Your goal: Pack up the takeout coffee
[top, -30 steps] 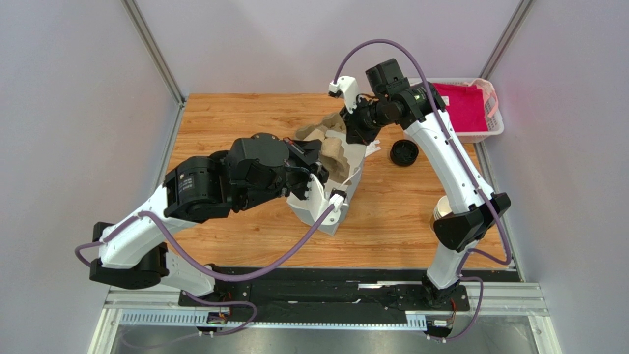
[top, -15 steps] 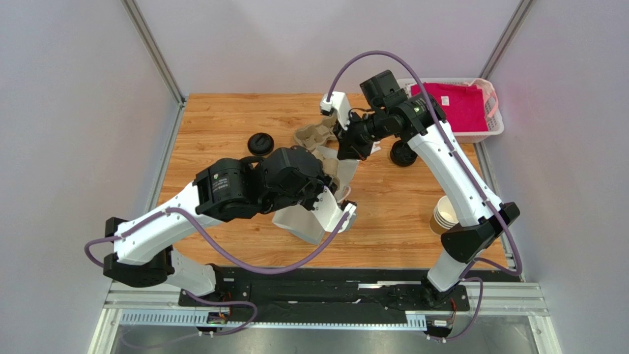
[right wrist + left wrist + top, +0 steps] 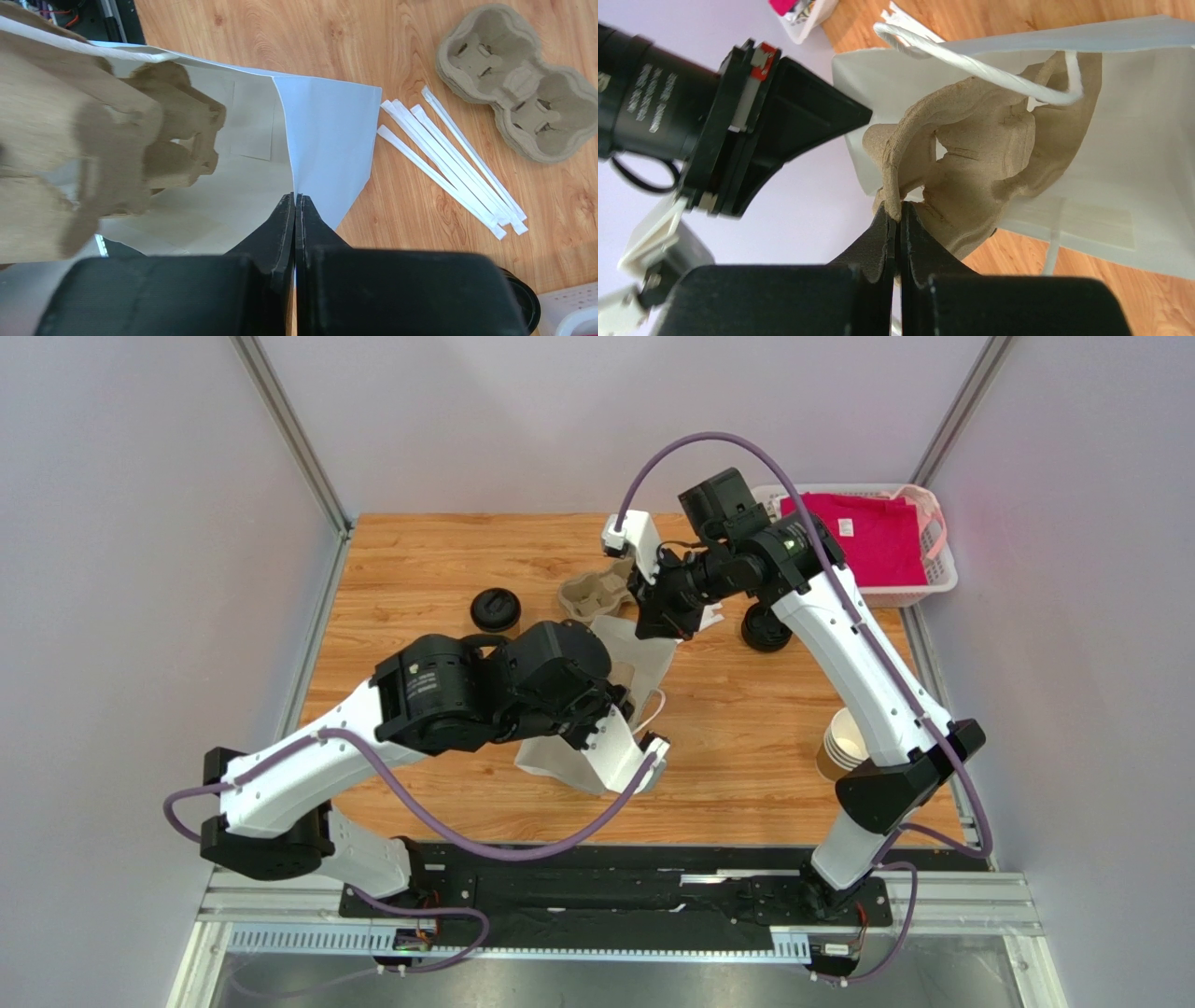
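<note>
The bag's rim is open around the brown pulp cup carrier (image 3: 980,143), so my left gripper should now lower the carrier and let go of it flat inside the bag (image 3: 1116,171).
A white paper bag (image 3: 589,756) lies tilted at mid-table, its mouth facing up and toward the front. My left gripper (image 3: 900,217) is shut on the edge of a brown pulp cup carrier (image 3: 990,161) that sits inside the bag's mouth (image 3: 1130,168). My right gripper (image 3: 295,199) is shut on the bag's rim (image 3: 330,133) and holds it up; it also shows in the top view (image 3: 657,623). Two round black-lidded things (image 3: 494,608) (image 3: 765,627) rest on the table. I cannot tell whether either has a cup under it, so the takeout coffee is not identified.
A stack of spare pulp carriers (image 3: 519,84) and several white wrapped straws (image 3: 449,161) lie behind the bag. A stack of lidless brown cups (image 3: 842,742) stands at the right. A white basket with pink cloth (image 3: 877,539) sits at the back right corner.
My left arm has moved down, pushing the carrier deeper into the bag; the bag tipped over toward the near side. My right gripper shifted slightly left with the rim.
</note>
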